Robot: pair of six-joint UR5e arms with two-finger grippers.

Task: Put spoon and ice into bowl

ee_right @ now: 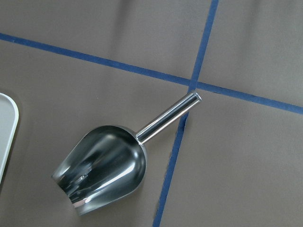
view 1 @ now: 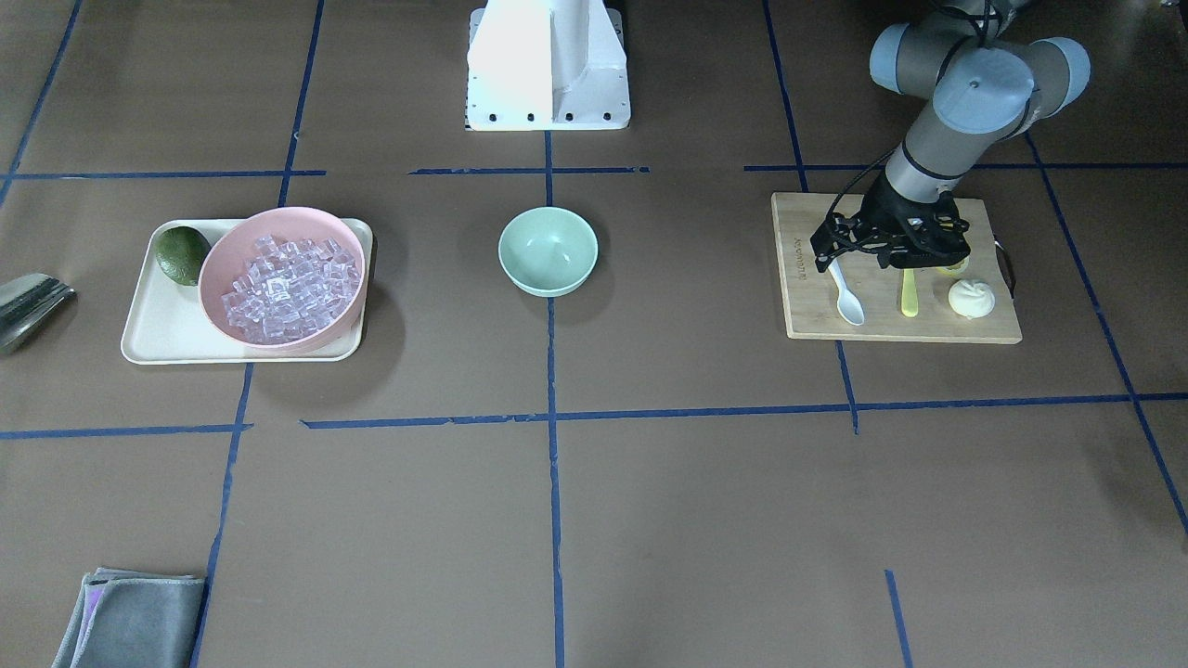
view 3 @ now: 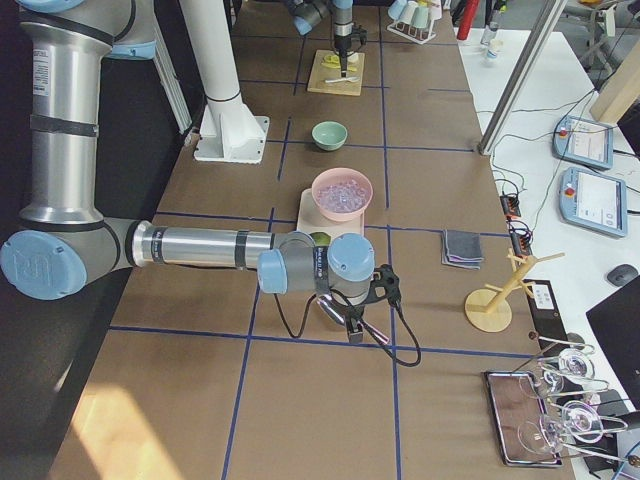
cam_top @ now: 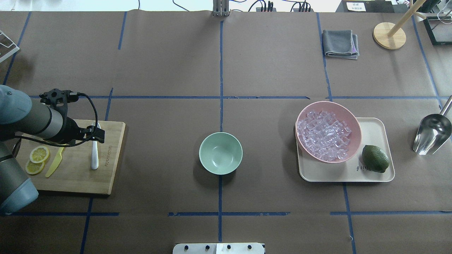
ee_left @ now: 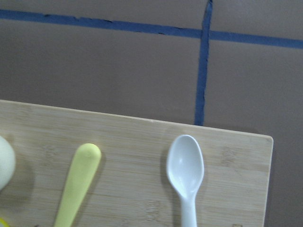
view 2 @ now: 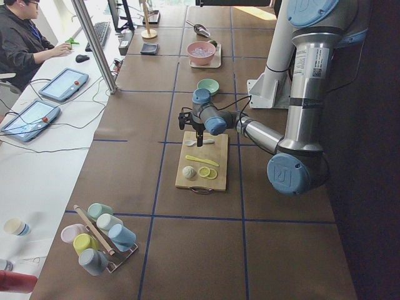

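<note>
The mint-green bowl [view 1: 548, 251] is small and its sides slope. The white spoon [view 1: 849, 306] should rest at a slant with its handle beyond the bowl's rim when I lower it in.
The white spoon [view 1: 847, 299] lies on the wooden board [view 1: 807, 315], scoop end away from the robot, beside a yellow-green knife [view 1: 910, 295]. It also shows in the left wrist view [ee_left: 185, 170]. My left gripper [view 1: 889, 262] hangs open just above the board, one finger [cam_top: 97, 135] over the spoon's handle. The ice [view 1: 290, 288] fills the pink bowl [view 1: 223, 255]. The mint-green bowl [view 1: 548, 250] stands empty mid-table. My right gripper [view 3: 352, 322] shows only in the exterior right view, above a metal scoop [ee_right: 104, 165]; it is open.
The pink bowl sits on a cream tray [view 1: 158, 334] with a dark green avocado [view 1: 181, 254]. Lemon slices [cam_top: 37, 159] and a white bun [view 1: 971, 298] lie on the board. A folded grey cloth [view 1: 135, 620] lies at the table's operator side.
</note>
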